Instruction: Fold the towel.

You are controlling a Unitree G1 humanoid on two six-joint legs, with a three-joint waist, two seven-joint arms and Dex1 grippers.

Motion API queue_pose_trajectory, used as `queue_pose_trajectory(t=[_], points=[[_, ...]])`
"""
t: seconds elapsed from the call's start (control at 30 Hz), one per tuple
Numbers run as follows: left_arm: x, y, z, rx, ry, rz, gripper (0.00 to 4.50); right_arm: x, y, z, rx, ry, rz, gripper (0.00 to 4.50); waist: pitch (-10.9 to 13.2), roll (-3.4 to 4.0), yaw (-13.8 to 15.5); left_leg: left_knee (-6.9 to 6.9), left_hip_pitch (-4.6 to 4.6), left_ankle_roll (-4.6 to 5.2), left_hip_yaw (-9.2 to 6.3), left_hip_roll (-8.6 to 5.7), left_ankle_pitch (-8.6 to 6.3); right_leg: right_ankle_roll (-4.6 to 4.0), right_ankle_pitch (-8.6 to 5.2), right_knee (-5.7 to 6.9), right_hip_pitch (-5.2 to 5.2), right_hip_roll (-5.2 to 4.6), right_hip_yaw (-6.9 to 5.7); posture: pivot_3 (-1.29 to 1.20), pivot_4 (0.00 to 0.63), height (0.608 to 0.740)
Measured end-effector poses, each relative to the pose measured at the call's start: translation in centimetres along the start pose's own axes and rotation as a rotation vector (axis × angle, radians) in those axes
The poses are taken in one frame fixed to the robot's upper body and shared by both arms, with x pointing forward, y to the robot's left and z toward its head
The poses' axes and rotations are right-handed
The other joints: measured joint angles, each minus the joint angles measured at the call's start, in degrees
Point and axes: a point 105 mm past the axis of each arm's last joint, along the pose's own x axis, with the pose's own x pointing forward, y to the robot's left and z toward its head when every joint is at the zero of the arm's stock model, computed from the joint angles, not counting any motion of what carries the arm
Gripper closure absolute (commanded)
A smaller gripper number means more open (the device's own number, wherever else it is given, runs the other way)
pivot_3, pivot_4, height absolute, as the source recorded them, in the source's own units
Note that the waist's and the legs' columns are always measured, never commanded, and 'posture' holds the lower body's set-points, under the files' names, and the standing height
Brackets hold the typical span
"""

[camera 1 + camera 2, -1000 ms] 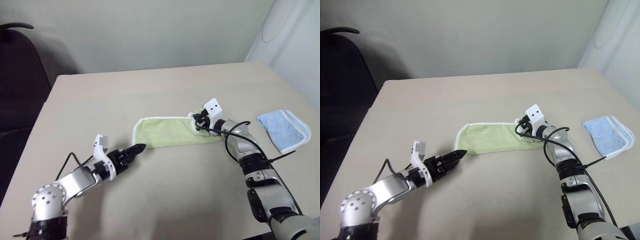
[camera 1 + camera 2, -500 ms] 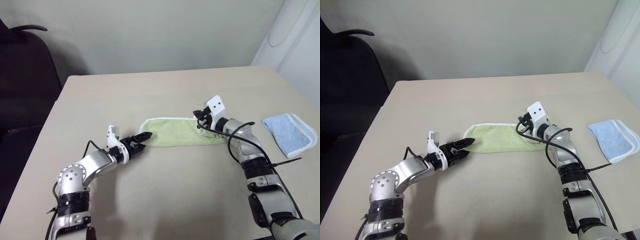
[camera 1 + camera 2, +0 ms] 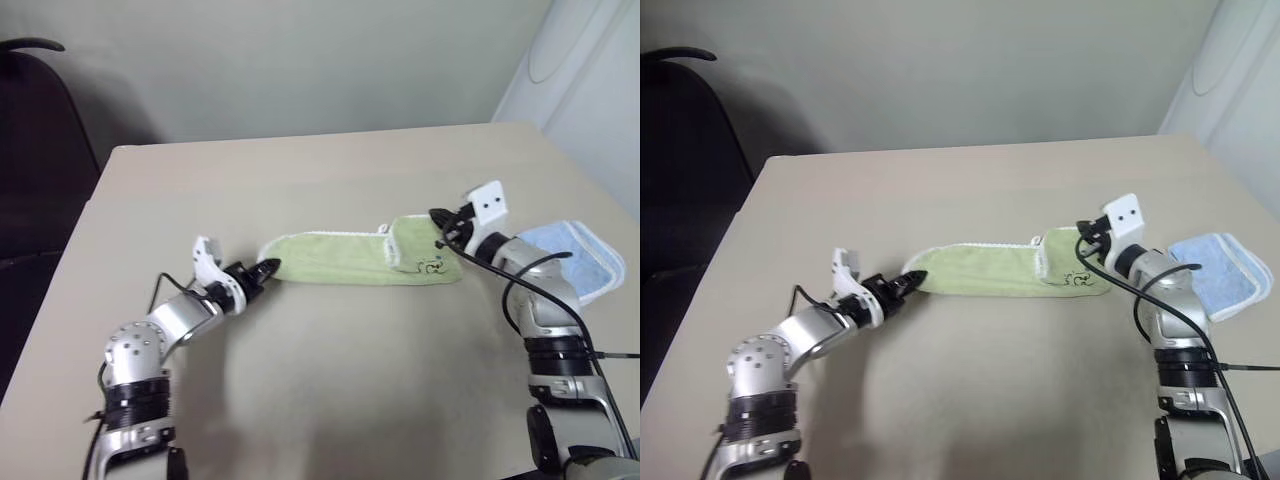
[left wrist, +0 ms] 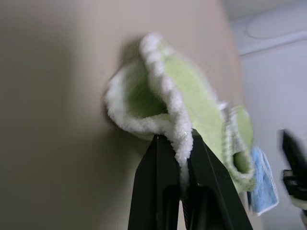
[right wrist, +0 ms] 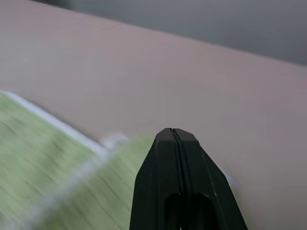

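The robot's right gripper is above the towel's folded end [image 3: 416, 246], so it should move back out of the way before the left gripper lays the held end [image 3: 287, 258] there.
The light green towel [image 3: 335, 258] lies as a long folded strip across the middle of the table, with a small dark mark [image 3: 432, 266] near its right end. My left gripper [image 3: 268, 267] is at the strip's left end. In the left wrist view its fingers [image 4: 158, 167] are shut on the white stitched edging of the towel [image 4: 192, 100], which is lifted a little off the table. My right gripper [image 3: 438, 218] hovers just above the towel's far right corner, shut. In the right wrist view the gripper [image 5: 173, 132] has nothing visible between its fingertips, and the towel [image 5: 57, 163] lies beneath.
A smaller light blue towel [image 3: 572, 252] lies folded near the table's right edge, partly behind my right forearm. A dark chair [image 3: 35, 150] stands off the left side of the beige table [image 3: 300, 180].
My left gripper moved forward to the towel's left end and shut on its edging. My right gripper rose and moved right, and the towel's right end now lies folded over onto the strip with the dark mark showing.
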Motion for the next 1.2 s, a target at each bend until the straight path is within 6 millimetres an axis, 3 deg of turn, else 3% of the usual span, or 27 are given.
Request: queue_pose_trajectory(t=[0.1,0.2,0.37,0.43,0.6,0.67,0.77,0.87,0.97,1.1,1.2], points=[[-0.4,-3.2,2.7,0.138,-0.052,-0.102,4.47,-0.7,-1.1,-0.4,0.007,0.014,-0.048,4.50,0.01,0.00,-0.20,-0.01,-0.05,0.04,0.03,-0.06,-0.03,0.10,-0.05,-0.04,-0.05,-0.06,0.06,0.00,0.150,0.735],[0.6,-7.4,2.9,0.305,-0.017,-0.234,4.47,-0.7,-1.6,-0.6,0.014,0.018,-0.076,4.50,0.02,-0.02,-0.11,0.07,-0.14,0.19,-0.01,-0.03,-0.14,0.30,-0.08,-0.08,-0.06,-0.14,0.06,0.00,0.150,0.735],[4.3,-13.2,-1.2,0.592,0.191,-0.421,4.47,-0.8,-3.0,-1.2,0.038,0.025,-0.151,4.50,0.03,-0.03,0.06,0.23,-0.33,0.44,0.01,0.11,-0.29,1.10,0.23,-0.24,-0.09,-0.32,0.11,0.00,0.150,0.735],[6.9,-15.2,-3.9,0.692,0.299,-0.476,4.47,-0.7,-3.4,-0.9,0.039,0.011,-0.179,4.50,0.03,-0.03,0.25,0.30,-0.49,0.49,0.01,0.11,-0.31,1.20,0.28,-0.30,-0.17,-0.41,0.13,0.00,0.150,0.735],[11.0,-19.3,-10.2,0.851,0.460,-0.614,4.47,-1.1,-4.8,-0.6,0.057,-0.026,-0.288,4.50,0.03,-0.02,0.07,0.35,-0.86,0.73,0.05,0.15,-0.45,1.52,0.31,-0.33,-0.48,-0.50,0.16,0.00,0.150,0.735],[12.1,-20.0,-11.9,0.884,0.498,-0.636,4.47,-1.7,-5.6,-0.8,0.068,-0.030,-0.344,4.50,0.06,0.01,0.10,0.31,-1.04,0.76,0.07,0.16,-0.47,1.58,0.30,-0.30,-0.70,-0.53,0.18,0.00,0.150,0.735],[13.3,-19.4,-13.9,0.916,0.558,-0.623,3.73,-2.7,-6.1,-1.6,0.084,-0.023,-0.407,4.50,0.08,0.06,0.03,0.31,-1.10,0.77,0.11,0.19,-0.44,1.66,0.34,-0.23,-0.80,-0.54,0.23,0.00,0.150,0.735],[14.1,-17.8,-15.1,0.932,0.615,-0.580,2.67,-3.8,-6.5,-2.0,0.086,-0.025,-0.455,4.50,0.09,0.07,-0.03,0.36,-1.11,0.82,0.16,0.18,-0.42,1.74,0.37,-0.23,-0.81,-0.56,0.26,0.00,0.150,0.735],[13.8,-18.3,-14.9,0.877,0.617,-0.629,1.60,-4.5,-6.6,-2.1,0.089,-0.023,-0.474,4.50,0.09,0.07,-0.05,0.40,-1.11,0.84,0.21,0.15,-0.41,1.79,0.39,-0.23,-0.79,-0.58,0.27,0.00,0.150,0.735],[13.0,-19.2,-12.6,0.794,0.535,-0.683,1.60,-4.7,-6.2,-1.9,0.097,-0.022,-0.458,4.50,0.08,0.08,-0.11,0.42,-1.09,0.87,0.27,0.15,-0.39,1.80,0.39,-0.22,-0.79,-0.58,0.26,0.00,0.150,0.735],[13.1,-17.8,-9.8,0.822,0.392,-0.620,2.26,-4.3,-4.9,-0.4,0.096,-0.053,-0.365,4.50,0.05,0.14,-0.34,0.41,-1.02,0.88,0.36,0.15,-0.38,1.82,0.38,-0.20,-0.79,-0.56,0.22,0.00,0.150,0.735]])
